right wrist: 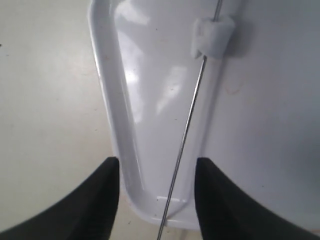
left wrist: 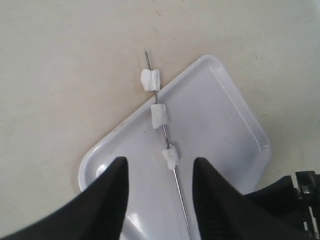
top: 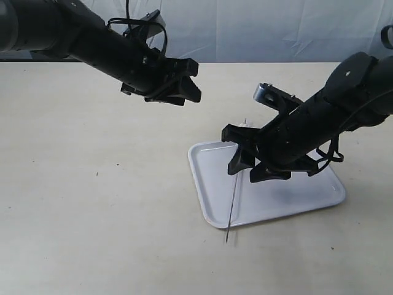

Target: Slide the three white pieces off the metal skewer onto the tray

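Observation:
My right gripper has its open fingers on both sides of the metal skewer's empty part, clear of the white pieces. It should keep moving down and close on the skewer's body.
The metal skewer lies slanted across the white tray, its near tip past the front rim over the table. In the left wrist view the skewer carries three white pieces: one beyond the tray rim, one at the rim, one over the tray. My left gripper hangs open, high above and behind-left of the tray. My right gripper is open low over the tray, its fingers either side of the skewer; one piece shows ahead on the tray.
The tray sits on a plain beige table, with a pale backdrop behind it. The right arm reaches over the tray's back right corner.

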